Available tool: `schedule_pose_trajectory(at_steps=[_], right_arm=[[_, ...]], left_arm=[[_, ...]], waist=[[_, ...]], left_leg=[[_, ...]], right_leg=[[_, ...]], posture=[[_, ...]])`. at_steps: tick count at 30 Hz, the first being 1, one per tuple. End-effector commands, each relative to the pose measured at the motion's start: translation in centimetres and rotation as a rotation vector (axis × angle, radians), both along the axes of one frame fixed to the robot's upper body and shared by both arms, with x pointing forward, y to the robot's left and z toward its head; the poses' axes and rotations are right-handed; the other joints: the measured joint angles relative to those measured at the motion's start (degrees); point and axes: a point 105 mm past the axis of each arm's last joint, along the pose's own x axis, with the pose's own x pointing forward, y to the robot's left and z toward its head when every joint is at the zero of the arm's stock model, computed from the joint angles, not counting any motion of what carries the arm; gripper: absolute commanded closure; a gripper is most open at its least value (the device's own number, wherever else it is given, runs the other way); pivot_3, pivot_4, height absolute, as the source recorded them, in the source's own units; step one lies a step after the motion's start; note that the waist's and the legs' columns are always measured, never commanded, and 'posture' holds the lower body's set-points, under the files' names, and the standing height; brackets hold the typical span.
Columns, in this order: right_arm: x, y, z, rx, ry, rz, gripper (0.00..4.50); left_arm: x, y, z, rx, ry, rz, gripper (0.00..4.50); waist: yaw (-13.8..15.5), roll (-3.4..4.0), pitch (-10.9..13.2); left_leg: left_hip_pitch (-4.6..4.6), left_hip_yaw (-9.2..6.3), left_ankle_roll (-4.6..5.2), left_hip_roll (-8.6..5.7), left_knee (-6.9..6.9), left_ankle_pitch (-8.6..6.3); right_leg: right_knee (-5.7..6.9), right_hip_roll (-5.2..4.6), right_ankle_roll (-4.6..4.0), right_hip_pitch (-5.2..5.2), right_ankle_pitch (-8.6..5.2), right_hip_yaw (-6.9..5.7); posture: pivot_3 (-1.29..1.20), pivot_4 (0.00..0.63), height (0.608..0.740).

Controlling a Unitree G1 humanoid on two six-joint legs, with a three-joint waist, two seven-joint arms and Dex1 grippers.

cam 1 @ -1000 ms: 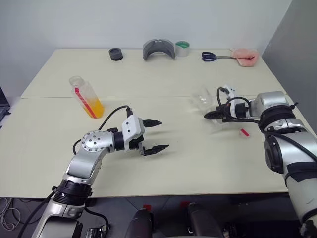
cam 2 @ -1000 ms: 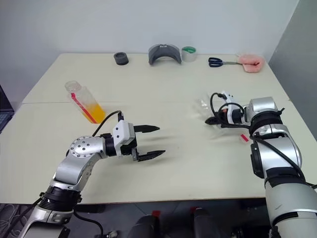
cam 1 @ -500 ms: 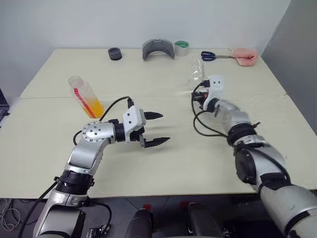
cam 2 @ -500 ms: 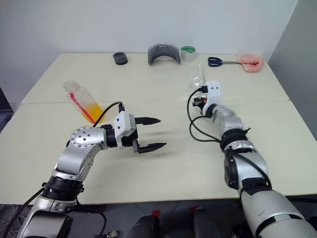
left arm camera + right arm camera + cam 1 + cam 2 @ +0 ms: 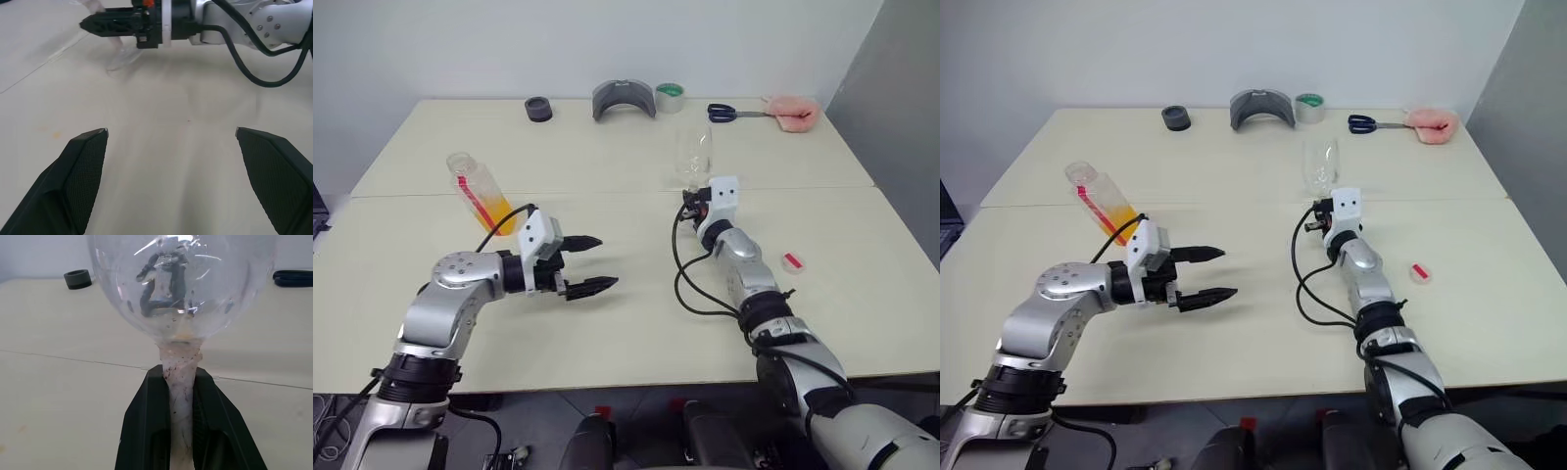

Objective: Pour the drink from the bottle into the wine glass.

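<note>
I expect the orange drink to flow straight out when I tilt the bottle over the wine glass, because the bottle's opening shows an open rim.
The bottle stands at the table's left, clear with a red strip, and the orange drink fills its lower part. My left gripper hovers open and empty just right of the bottle, pointing toward the table's middle. The wine glass is upright near the centre. My right gripper is shut on its stem, just under the empty bowl. In the left wrist view the glass's foot sits at or just above the tabletop, below the right gripper's fingers.
A small red-and-white piece lies right of my right arm. Along the far edge sit a black ring, a grey curved object, a green tape roll, scissors and a pink item.
My right arm has swung in from the right to the table's centre, bringing the glass from tilted to upright. My left gripper has moved left, closer to the bottle, and stays open.
</note>
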Motion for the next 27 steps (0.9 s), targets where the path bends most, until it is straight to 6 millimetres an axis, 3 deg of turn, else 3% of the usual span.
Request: schedule_pose_trajectory(at_steps=[1,7,10,15,21,27], right_arm=[[-1.8,-0.7,-3.8,-0.026,0.116,-0.013,4.32],[-5.5,-1.0,-6.6,-0.073,0.176,-0.001,4.32],[-6.4,-0.7,-6.8,-0.085,0.178,0.007,4.32],[-5.2,0.9,-3.5,-0.074,0.057,0.042,4.32],[-4.5,6.5,1.6,-0.003,-0.126,0.252,4.32],[-4.7,10.8,0.8,-0.045,-0.134,0.405,4.32]], left_arm=[[-0.8,0.0,0.7,0.005,-0.035,-0.019,0.00],[-1.1,-0.2,0.6,-0.002,-0.032,-0.016,0.00],[-1.0,-0.2,0.7,-0.008,-0.035,-0.010,0.00],[-0.6,0.2,1.0,-0.013,-0.061,0.034,0.00],[-0.3,2.4,1.4,0.003,-0.094,0.176,0.00],[-0.3,3.8,1.9,0.009,-0.145,0.294,0.00]], waist=[[0.09,0.01,-0.11],[0.28,-0.17,-0.49],[0.30,-0.20,-0.66],[0.28,-0.20,-0.65],[-0.56,-0.08,-0.52],[-0.19,-0.04,-0.46]], left_leg=[[0.04,0.00,0.00,0.00,-0.02,0.00],[0.18,0.02,0.02,0.01,-0.07,-0.02],[0.38,0.01,0.03,0.02,-0.12,-0.02],[0.76,-0.07,0.04,0.04,-0.21,-0.04],[0.92,0.02,0.04,0.22,-0.34,-0.04],[0.94,-0.02,0.04,0.24,-0.42,-0.04]], right_leg=[[-0.01,0.00,0.00,0.02,0.00,0.00],[-0.02,0.01,-0.05,0.12,-0.04,0.01],[-0.04,0.04,-0.12,0.31,-0.10,-0.01],[-0.33,0.09,-0.14,0.83,-0.13,-0.09],[-0.33,0.24,-0.15,0.84,-0.14,0.01],[-0.35,0.22,-0.21,0.84,-0.16,-0.05]], posture=[[0.00,0.150,0.740],[0.00,0.150,0.740],[0.00,0.150,0.740],[0.00,0.150,0.740],[0.00,0.150,0.740],[0.00,0.150,0.740]])
